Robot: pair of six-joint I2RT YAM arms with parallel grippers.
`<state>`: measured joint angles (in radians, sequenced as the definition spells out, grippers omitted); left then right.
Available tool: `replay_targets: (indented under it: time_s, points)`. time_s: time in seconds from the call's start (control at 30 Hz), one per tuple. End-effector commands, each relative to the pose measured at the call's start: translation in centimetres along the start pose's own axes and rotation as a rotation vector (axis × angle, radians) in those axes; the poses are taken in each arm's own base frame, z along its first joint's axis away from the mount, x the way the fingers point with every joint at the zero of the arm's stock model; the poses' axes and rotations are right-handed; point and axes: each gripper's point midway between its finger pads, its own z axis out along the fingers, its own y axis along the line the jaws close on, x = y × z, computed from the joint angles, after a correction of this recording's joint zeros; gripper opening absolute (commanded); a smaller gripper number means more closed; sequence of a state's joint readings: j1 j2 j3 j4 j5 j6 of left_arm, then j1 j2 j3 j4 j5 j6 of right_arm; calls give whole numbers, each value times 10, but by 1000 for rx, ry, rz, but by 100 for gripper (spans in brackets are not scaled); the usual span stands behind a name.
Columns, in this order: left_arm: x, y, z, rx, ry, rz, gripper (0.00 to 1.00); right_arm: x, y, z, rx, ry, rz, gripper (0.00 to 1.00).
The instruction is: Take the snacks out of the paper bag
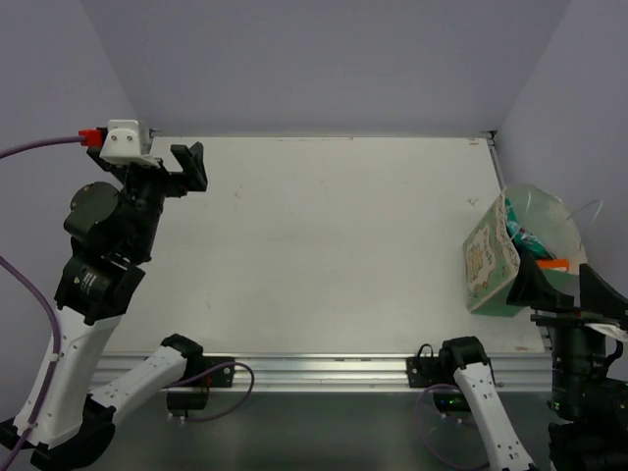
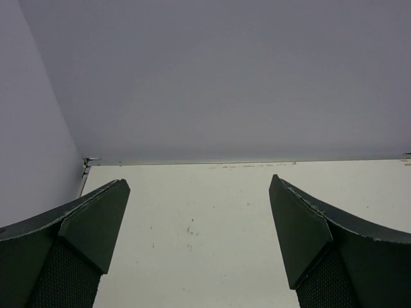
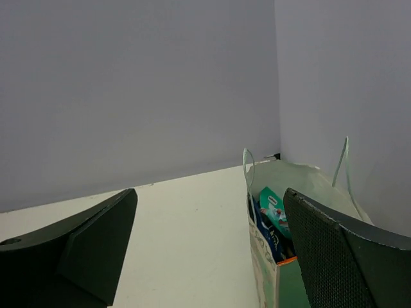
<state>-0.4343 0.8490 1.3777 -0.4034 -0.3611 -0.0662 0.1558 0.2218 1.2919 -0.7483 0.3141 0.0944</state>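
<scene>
My right gripper should keep going, because the paper bag's upright rim [image 1: 505,214] faces the open table, clear of the grey wall. It should go on to that rim and close there.
The paper bag [image 1: 491,257] stands upright and open at the table's right edge. Inside it I see snacks: a teal-green packet [image 1: 525,235] and an orange edge [image 1: 552,263]. In the right wrist view the bag [image 3: 262,256] holds the teal-green packet [image 3: 273,205], a blue packet [image 3: 265,230] and an orange one [image 3: 287,261]; the other packets are hidden. My right gripper [image 1: 569,283] is open and empty, just near of the bag's mouth; it also shows in its wrist view [image 3: 209,192]. My left gripper [image 1: 186,169] is open and empty at the far left; it also shows in its wrist view [image 2: 198,181].
The white table [image 1: 324,245] is closed in by grey walls at the back, left and right. The bag's string handles [image 3: 247,160] stick up. A metal rail [image 1: 324,368] runs along the near edge.
</scene>
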Motion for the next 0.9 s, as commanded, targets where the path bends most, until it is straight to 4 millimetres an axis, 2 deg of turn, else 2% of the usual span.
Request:
replay_targets:
  time_s: [0.0, 0.07, 0.1, 0.13, 0.2, 0.3, 0.37, 0.4, 0.47, 0.5, 0.57, 0.6, 0.73, 0.8, 0.83, 0.87]
  points:
    - [-7, -4, 5, 12, -34, -6, 100, 10, 8, 2, -29, 51, 16, 99]
    - [-4, -8, 8, 24, -24, -10, 100, 21, 22, 9, -97, 125, -2, 99]
    - [-2, -9, 9, 27, -18, -21, 100, 35, 28, 11, -125, 186, -22, 99]
    - [0, -13, 10, 41, -13, -27, 100, 51, 33, 21, -126, 260, -14, 99]
    - [9, -19, 14, 61, 11, -42, 100, 75, 44, 26, -165, 372, 2, 99]
    - [20, -27, 19, 87, 47, -65, 100, 105, 46, 39, -91, 505, 88, 99]
    - [28, -32, 20, 106, 70, -69, 100, 120, 40, 49, -20, 560, 95, 99]
    - [29, -33, 21, 109, 75, -80, 100, 126, 18, 50, 116, 574, 74, 99]
    - [34, -35, 22, 118, 95, -85, 100, 133, 3, 56, 244, 599, 72, 99]
    - [35, -37, 22, 126, 98, -93, 100, 133, -8, 58, 307, 591, 45, 99]
    - [37, -40, 21, 139, 106, -99, 100, 135, -16, 63, 366, 594, 16, 99]
    - [38, -41, 21, 143, 107, -105, 100, 132, -28, 64, 436, 579, -15, 99]
    - [43, -44, 20, 155, 123, -106, 100, 127, -38, 76, 501, 585, -81, 99]
    - [44, -44, 21, 156, 125, -103, 100, 134, -36, 87, 497, 611, -97, 99]
    - [46, -44, 21, 158, 131, -101, 100, 148, -31, 95, 472, 670, -92, 99]
    - [47, -44, 21, 158, 132, -99, 100, 154, -28, 99, 461, 692, -78, 99]
